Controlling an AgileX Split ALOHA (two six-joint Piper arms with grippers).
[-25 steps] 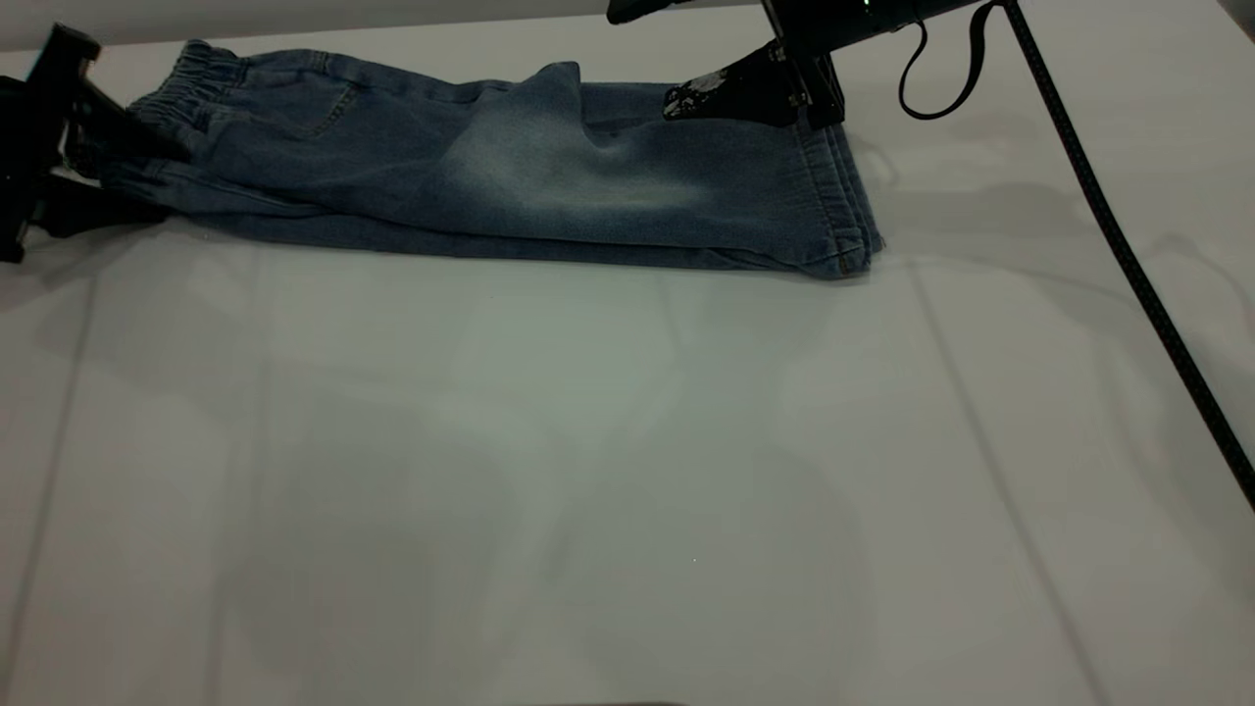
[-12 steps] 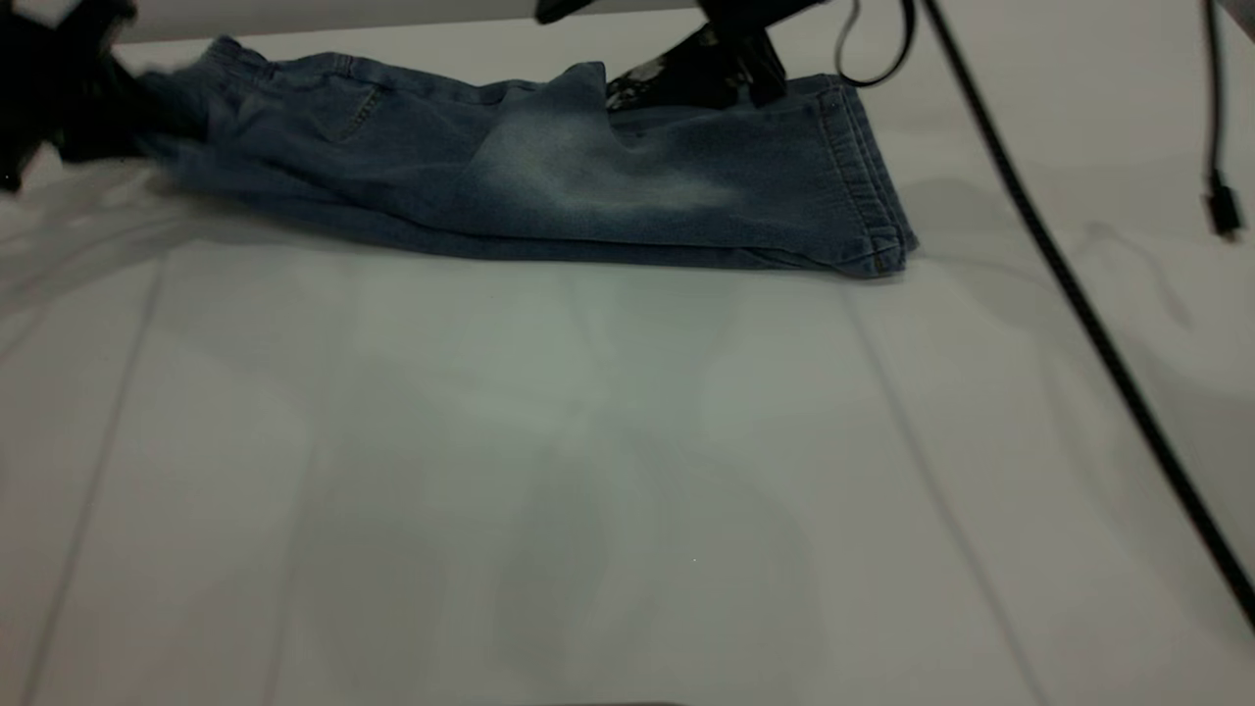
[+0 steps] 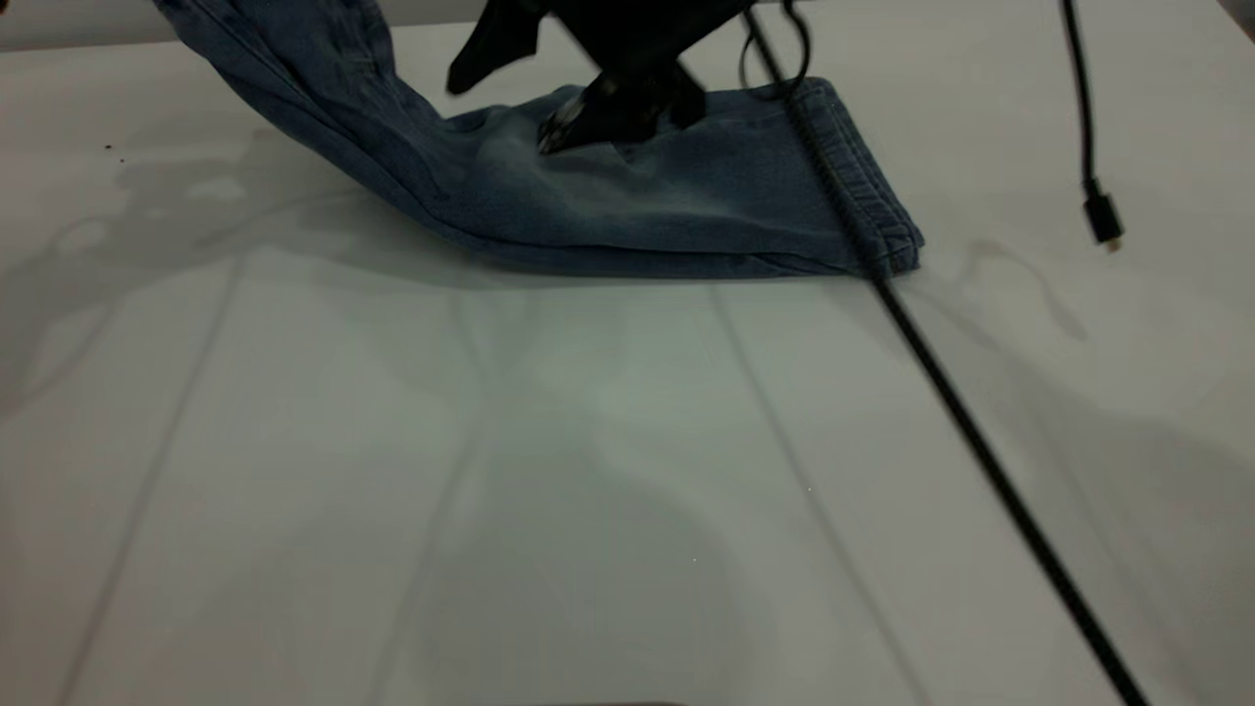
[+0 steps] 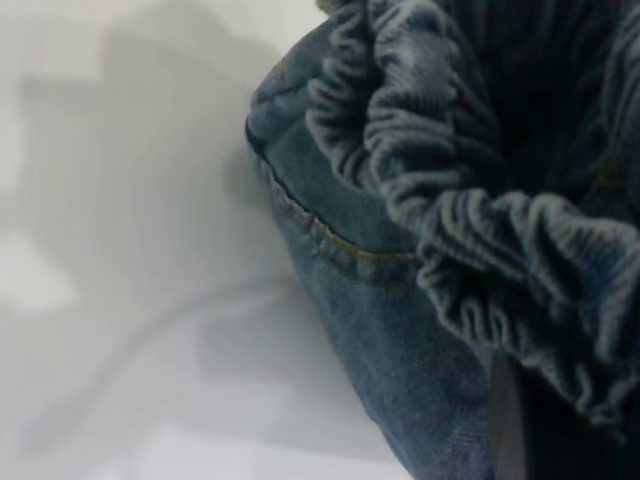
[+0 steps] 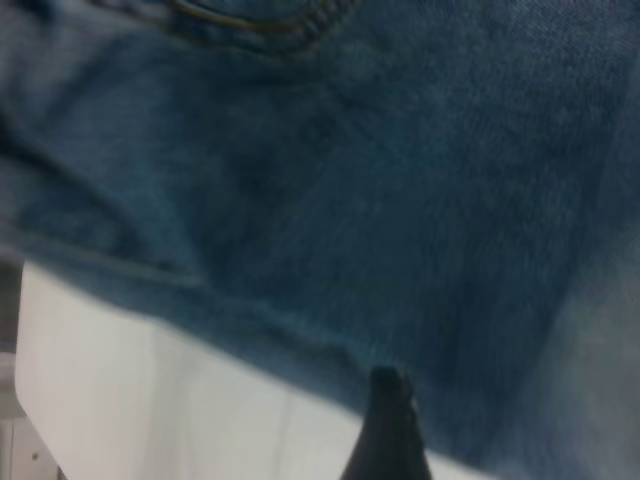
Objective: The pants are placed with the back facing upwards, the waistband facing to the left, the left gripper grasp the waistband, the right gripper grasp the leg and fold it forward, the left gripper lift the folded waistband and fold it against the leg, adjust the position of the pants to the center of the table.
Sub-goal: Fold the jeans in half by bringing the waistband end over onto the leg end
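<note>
Next, I pull my right gripper back past the hem (image 3: 868, 176) before my left gripper folds the waistband over the leg, because my right gripper is over the pants' middle (image 3: 641, 182), in the waistband's way.
The blue denim pants (image 3: 686, 201) lie folded lengthwise at the far side of the white table (image 3: 627, 471). Their left end rises steeply off the table and leaves the exterior view at the top left. The gathered waistband (image 4: 480, 200) shows at the upper right of the left wrist view, and my left gripper is shut on it, one finger (image 4: 508, 425) showing against the cloth. The leg (image 3: 755, 181) lies flat, its hem at the right. My right gripper (image 3: 500, 113) stands open over the pants' middle, its lower scuffed fingertip (image 3: 561, 129) hovering over a pale patch. One fingertip (image 5: 388, 420) shows in the right wrist view.
A black braided cable (image 3: 941, 392) runs diagonally from the right arm across the hem to the near right corner. A thinner cable with a plug (image 3: 1102, 218) dangles at the right. White tabletop spreads in front of the pants.
The waistband end has been lifted off the table, up and rightward, and the left gripper has left the exterior view. The right gripper has slid left along the pants toward their middle.
</note>
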